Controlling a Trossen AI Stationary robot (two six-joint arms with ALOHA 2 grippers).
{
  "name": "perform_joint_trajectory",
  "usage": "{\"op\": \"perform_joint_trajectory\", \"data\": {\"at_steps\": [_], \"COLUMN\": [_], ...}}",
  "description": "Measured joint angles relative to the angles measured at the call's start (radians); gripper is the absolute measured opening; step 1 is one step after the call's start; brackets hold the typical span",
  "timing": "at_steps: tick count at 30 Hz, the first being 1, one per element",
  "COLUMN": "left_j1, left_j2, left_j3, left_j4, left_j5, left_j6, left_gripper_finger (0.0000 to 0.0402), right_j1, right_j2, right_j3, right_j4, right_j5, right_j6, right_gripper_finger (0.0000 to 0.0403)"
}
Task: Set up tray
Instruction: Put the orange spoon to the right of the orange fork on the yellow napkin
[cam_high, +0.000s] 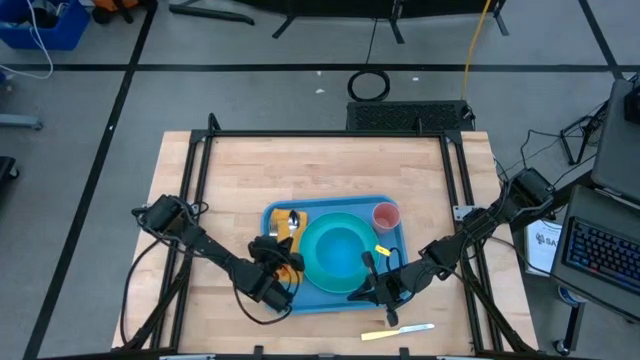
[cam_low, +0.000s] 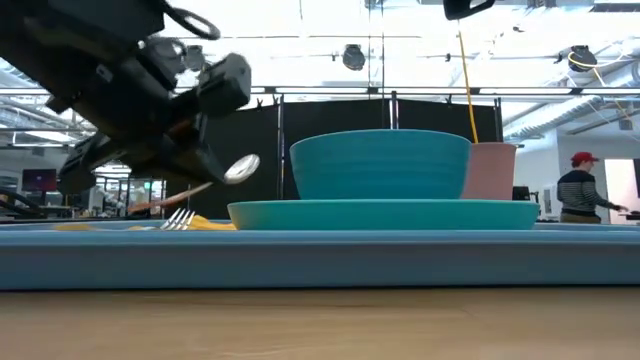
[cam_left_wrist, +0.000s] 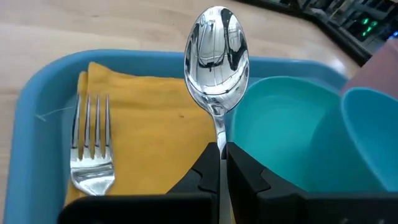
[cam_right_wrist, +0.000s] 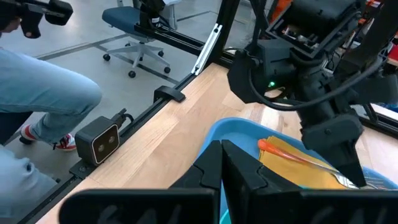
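Note:
The spoon (cam_left_wrist: 216, 65) is above the napkin's clear part (cam_left_wrist: 163, 130) and points the same way as the fork, so the robot's left gripper should keep going down until the spoon rests there.
The blue tray (cam_high: 405, 250) lies in the middle of the table. It bears a teal plate (cam_high: 312, 268) with a teal bowl (cam_high: 337, 247) on it, a pink cup (cam_high: 386, 215) at its far right corner, and a yellow napkin (cam_left_wrist: 149, 130) on its left part. A fork (cam_left_wrist: 92, 149) lies on the napkin. Above the napkin, my left gripper (cam_left_wrist: 219, 152) is shut on a metal spoon (cam_left_wrist: 216, 56). My right gripper (cam_right_wrist: 221, 162) is shut with nothing in it, above the tray's near right part (cam_high: 372, 285). My left gripper pinches the spoon's handle just behind the neck (cam_left_wrist: 218, 130) between its two fingers. The fingers slant down from the table's near left and lie along the handle. The spoon's bowl (cam_low: 242, 168) sticks out ahead of the fingertips, lifted clear above the napkin and the tray's rim.
A knife (cam_high: 398, 331) with a yellow handle lies on the wood near the table's front edge, right of centre. A black frame (cam_high: 330, 133) runs around the tabletop. Someone stands in the room beyond (cam_low: 580, 190), and another sits close by the table's front edge (cam_right_wrist: 37, 93).

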Motion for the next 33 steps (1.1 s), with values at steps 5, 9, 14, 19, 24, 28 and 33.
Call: {"op": "perform_joint_trajectory", "data": {"at_steps": [5, 9, 14, 19, 24, 28, 33], "left_j1": [0.001, 0.0, 0.002, 0.002, 0.002, 0.002, 0.0], "left_j2": [0.0, 0.0, 0.0, 0.0, 0.0, 0.0, 0.0], "left_j3": [-0.067, -0.141, -0.168, -0.168, -0.168, -0.168, -0.168], "left_j4": [0.088, 0.199, 0.239, 0.255, 0.262, 0.262, 0.271], "left_j5": [0.018, 0.028, 0.043, 0.041, 0.069, 0.07, 0.072], "left_j6": [-0.015, -0.031, -0.041, -0.034, -0.043, -0.046, -0.064], "left_gripper_finger": [0.0009, 0.0009, 0.001, 0.0009, 0.0012, 0.0009, 0.001], "right_j1": [0.006, 0.007, 0.006, 0.006, 0.007, 0.006, 0.007], "right_j2": [0.0, -0.001, -0.001, 0.0, 0.0, 0.0, 0.0], "right_j3": [-0.003, -0.021, -0.046, -0.057, -0.058, -0.058, -0.058], "right_j4": [-0.002, 0.02, 0.076, 0.097, 0.096, 0.102, 0.11], "right_j5": [0.0, 0.0, 0.0, 0.0, 0.0, 0.0, 0.0], "right_j6": [0.008, 0.009, 0.008, 0.007, 0.007, 0.007, 0.007], "right_gripper_finger": [0.0, 0.0, 0.0, 0.0, 0.0, 0.0, 0.0]}}
